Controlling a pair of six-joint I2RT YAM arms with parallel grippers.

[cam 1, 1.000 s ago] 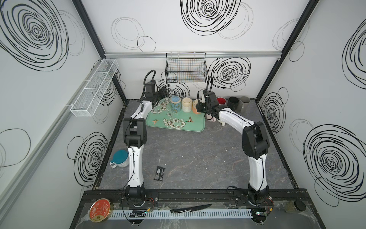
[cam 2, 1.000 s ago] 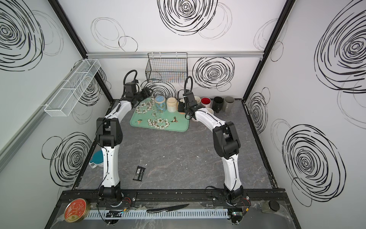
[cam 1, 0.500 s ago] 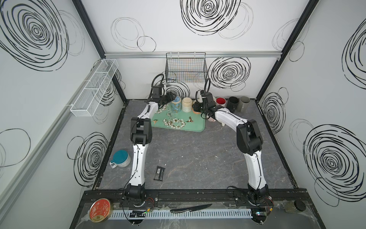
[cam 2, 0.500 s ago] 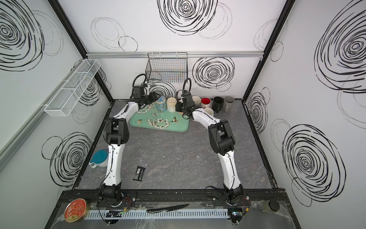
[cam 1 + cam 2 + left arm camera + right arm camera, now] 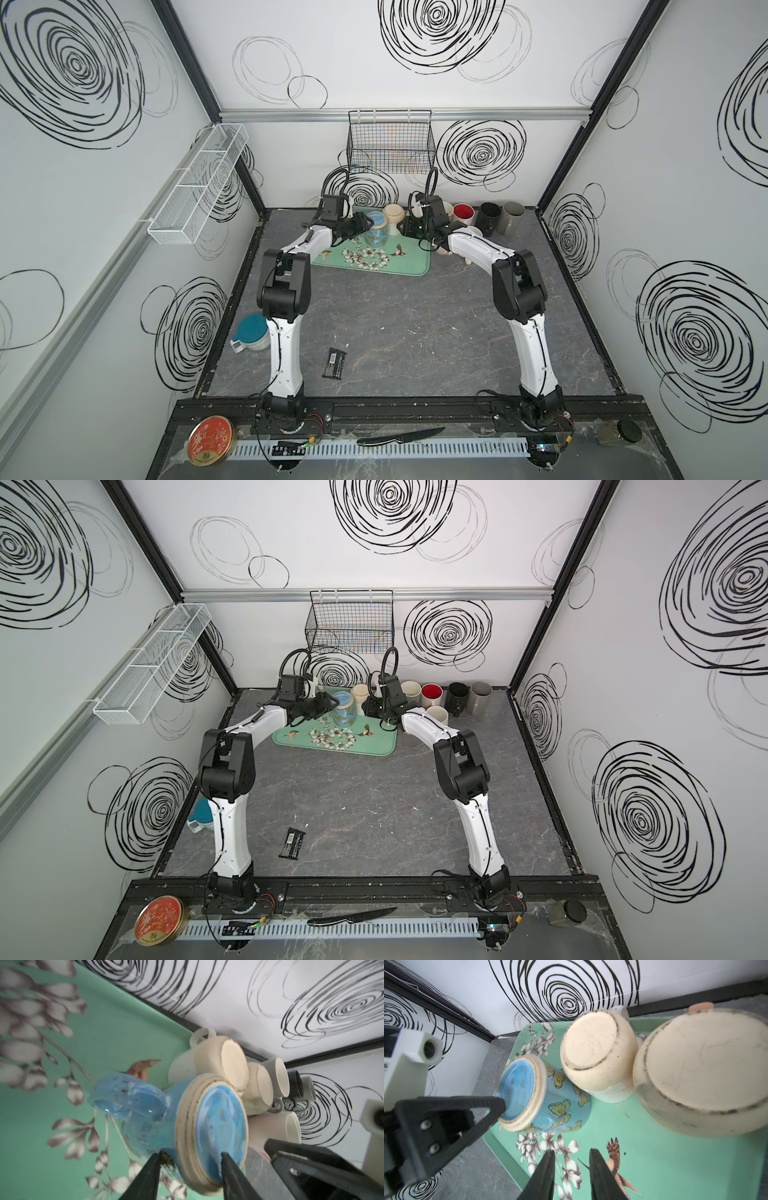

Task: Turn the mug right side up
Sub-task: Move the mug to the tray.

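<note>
The blue mug is standing right up against the cream mug (image 5: 387, 226) at the back, so the robot's left gripper should pull the blue mug toward the tray's front edge (image 5: 387, 260) before flipping it over.
The mug (image 5: 187, 1115) is blue with yellow butterflies. It stands upside down on the green flowered tray (image 5: 407, 266), glazed base up, in both top views (image 5: 376, 232) (image 5: 344, 710). My left gripper (image 5: 191, 1155) reaches in from the left and is shut on the mug's base ring. One fingertip (image 5: 161, 1155) presses the side wall and the other lies in the blue base recess (image 5: 502, 1103). My right gripper (image 5: 572, 1153) hangs above the tray beside the mug (image 5: 550, 1101), fingers slightly apart with nothing between them.
Two cream mugs (image 5: 596, 1053) (image 5: 706, 1074) stand upside down on the tray right beside the blue one. Red (image 5: 464, 212), black (image 5: 488, 216) and grey (image 5: 513, 216) mugs line the back wall. A teal-lidded container (image 5: 252, 332) and black packet (image 5: 335, 362) lie nearer.
My left arm has swung right from the tray's back left corner to the mug, and its jaws have narrowed onto the base. The right arm has shifted slightly.
</note>
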